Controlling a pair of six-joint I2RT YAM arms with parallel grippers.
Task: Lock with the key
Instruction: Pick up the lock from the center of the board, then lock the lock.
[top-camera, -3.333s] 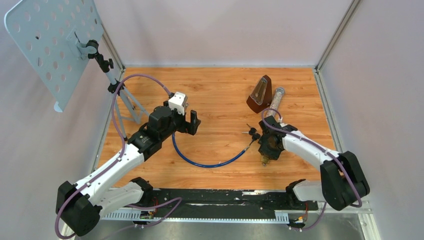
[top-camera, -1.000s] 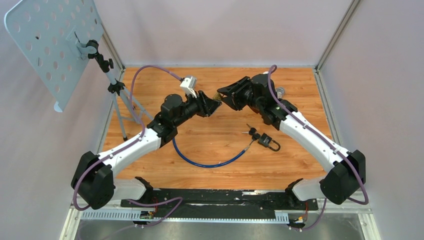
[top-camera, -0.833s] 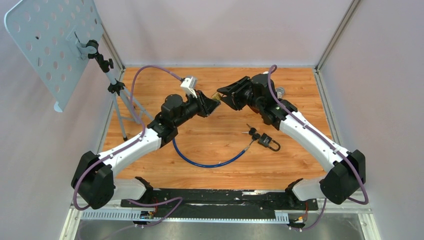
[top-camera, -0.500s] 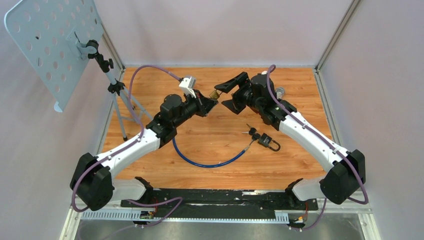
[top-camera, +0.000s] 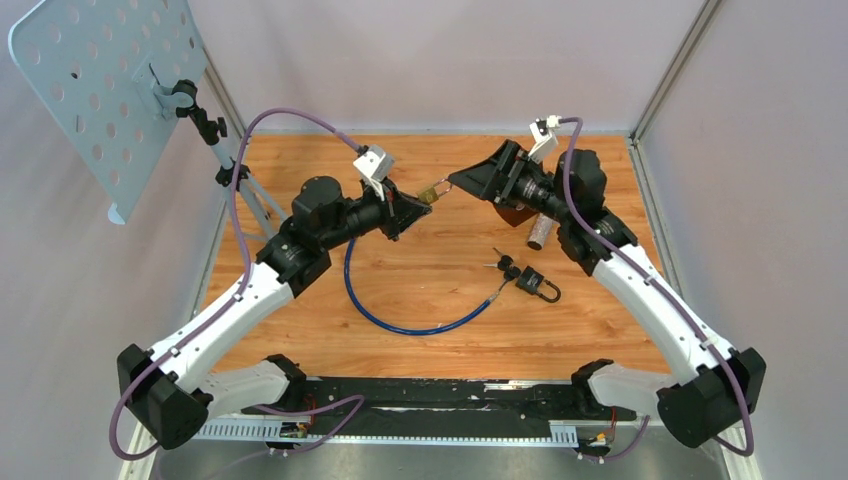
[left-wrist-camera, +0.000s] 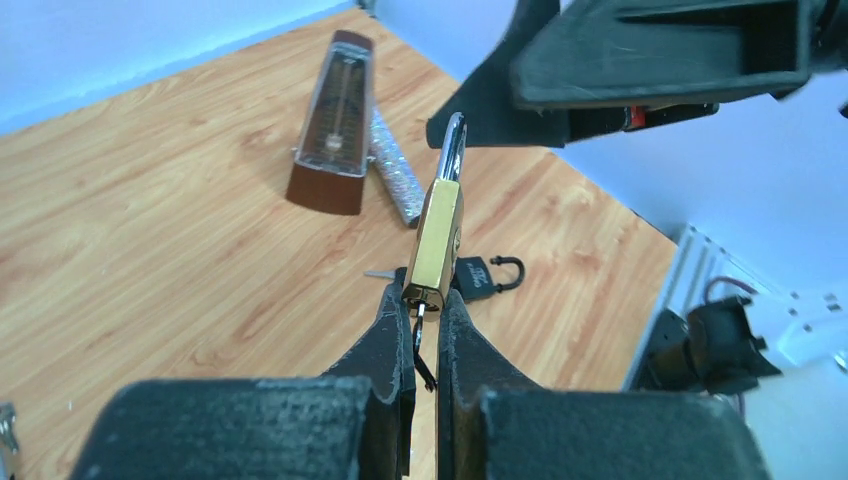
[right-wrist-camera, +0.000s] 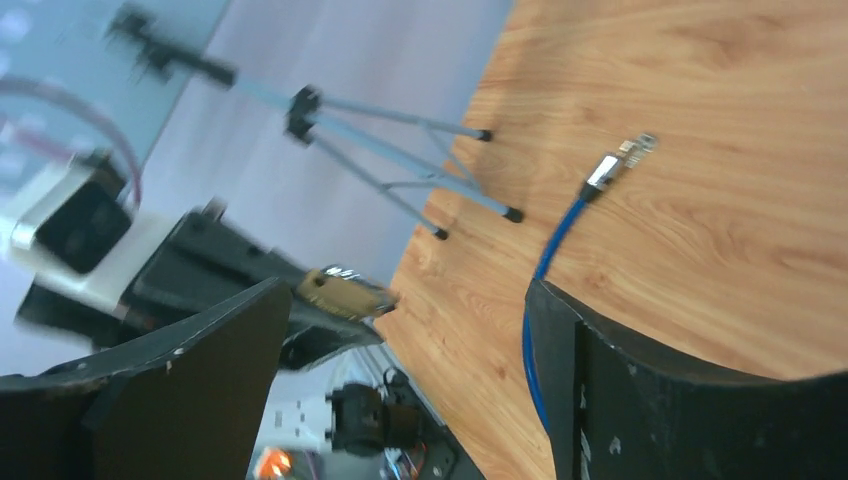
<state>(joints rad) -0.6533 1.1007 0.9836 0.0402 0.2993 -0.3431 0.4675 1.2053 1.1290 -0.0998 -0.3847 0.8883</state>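
My left gripper pinches only the brass padlock's lower end (left-wrist-camera: 427, 295), so my right gripper should hold its steel shackle (left-wrist-camera: 453, 145) while my left gripper opens and takes its body higher.
A brass padlock (top-camera: 431, 192) is held up in the air above the back of the table, and my left gripper (top-camera: 416, 206) is shut on its lower end. In the left wrist view the brass padlock (left-wrist-camera: 436, 238) stands upright between my left gripper's (left-wrist-camera: 424, 298) tips, steel shackle uppermost. A small key (left-wrist-camera: 421, 338) hangs from its underside between the fingers. My right gripper (top-camera: 472, 178) is open just right of the lock and apart from it. The right wrist view shows the brass padlock (right-wrist-camera: 338, 290) beyond the wide-spread right gripper (right-wrist-camera: 410, 385).
A black padlock (top-camera: 541, 286) with keys (top-camera: 504, 266) lies on the wood beside a blue cable (top-camera: 410, 325). A metronome (left-wrist-camera: 332, 140) and a glitter tube (top-camera: 540, 231) are at the back right. A music stand (top-camera: 100, 90) on a tripod (top-camera: 247, 205) fills the back left.
My right gripper opened, let go of the brass padlock and drew back to the right. My left gripper shut on the lock and now holds it alone, pulled slightly left.
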